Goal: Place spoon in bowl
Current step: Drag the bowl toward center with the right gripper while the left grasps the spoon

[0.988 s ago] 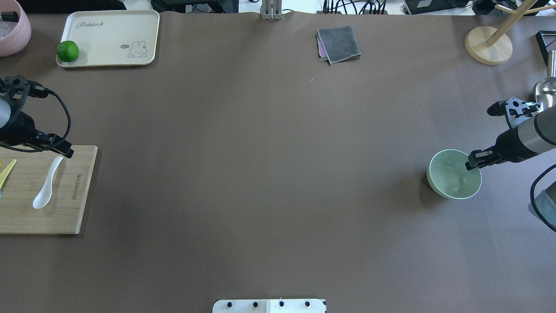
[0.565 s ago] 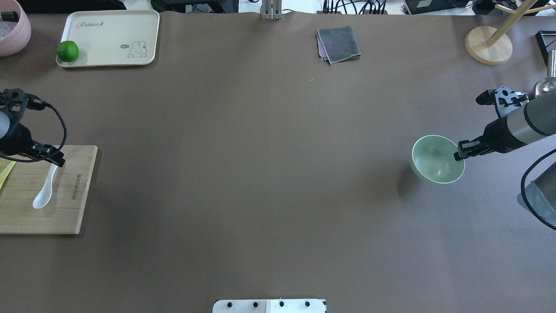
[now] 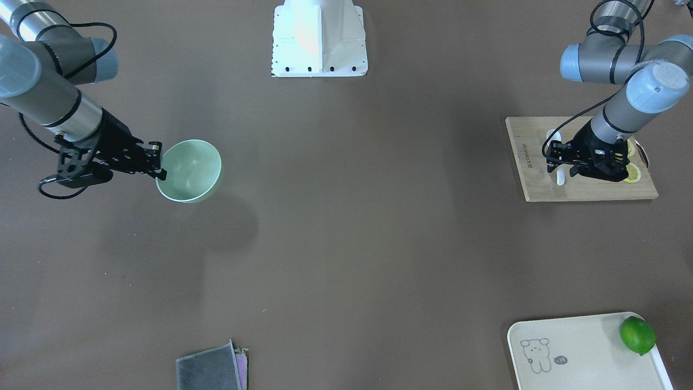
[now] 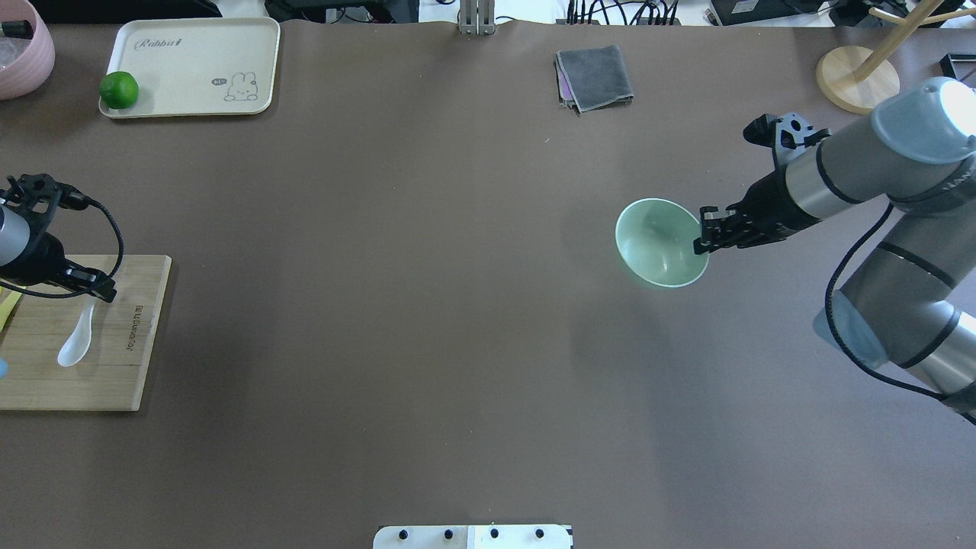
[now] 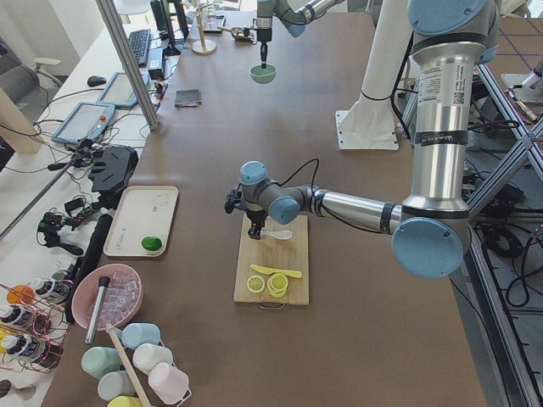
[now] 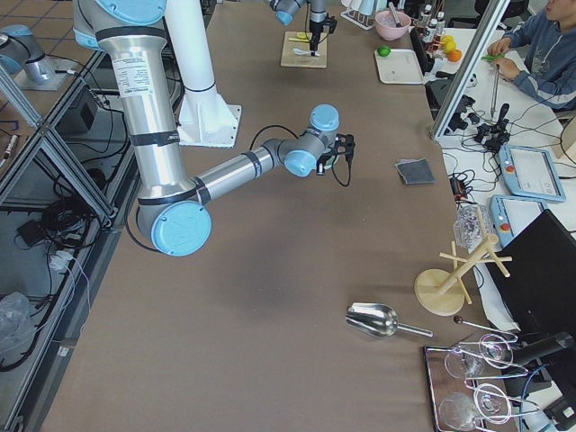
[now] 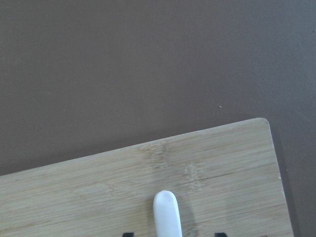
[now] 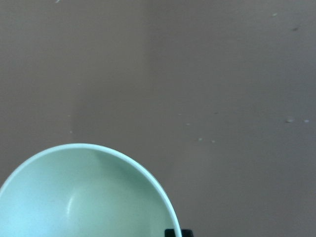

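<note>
The spoon's handle will stick out past the bowl's rim when I lower the spoon in, because the white spoon looks about as long as the bowl is wide.
The white spoon lies on a bamboo cutting board at the table's left edge, scoop nearest the robot. My left gripper is low over the spoon's handle and open. In the left wrist view its two fingertips stand either side of the handle, not touching it. My right gripper is shut on the rim of the mint-green bowl and holds it tilted above the table, right of centre. The bowl also shows in the front view and the right wrist view.
Lemon slices and a yellow knife share the board. A cream tray with a lime sits far left. A grey cloth lies at the far middle, a wooden stand far right.
My right arm has carried the bowl leftward and farther from the robot. My left gripper has moved nearer the robot along the spoon's handle and lower. The spoon has not moved.
</note>
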Robot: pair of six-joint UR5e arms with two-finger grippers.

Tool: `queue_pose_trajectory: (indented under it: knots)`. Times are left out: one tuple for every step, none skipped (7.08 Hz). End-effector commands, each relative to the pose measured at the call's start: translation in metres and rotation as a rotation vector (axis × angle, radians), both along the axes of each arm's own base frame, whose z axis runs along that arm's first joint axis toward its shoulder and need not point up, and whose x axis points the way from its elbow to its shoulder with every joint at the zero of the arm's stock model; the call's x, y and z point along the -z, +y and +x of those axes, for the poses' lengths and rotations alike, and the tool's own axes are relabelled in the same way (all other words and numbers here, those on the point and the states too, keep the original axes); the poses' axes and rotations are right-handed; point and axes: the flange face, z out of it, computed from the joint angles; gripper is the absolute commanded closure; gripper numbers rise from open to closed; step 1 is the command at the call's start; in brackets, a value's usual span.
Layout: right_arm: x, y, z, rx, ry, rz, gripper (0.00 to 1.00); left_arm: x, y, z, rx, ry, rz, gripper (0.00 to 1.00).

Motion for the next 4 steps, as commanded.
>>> queue_pose_trajectory:
  knots:
    - [0.062, 0.015, -0.062, -0.006, -0.017, -0.035, 1.00, 0.002, 0.003, 0.010, 0.015, -0.017, 0.002, 1.00]
    - [0.073, 0.028, -0.086, -0.010, -0.014, -0.034, 1.00, 0.004, 0.002, 0.010, 0.014, -0.014, 0.005, 1.00]
    - [0.094, 0.044, -0.120, -0.032, -0.020, -0.041, 1.00, 0.016, 0.001, 0.011, 0.012, 0.001, 0.020, 1.00]
    - [0.103, 0.060, -0.142, -0.036, -0.017, -0.028, 1.00, 0.038, 0.001, 0.011, 0.011, 0.030, 0.044, 1.00]
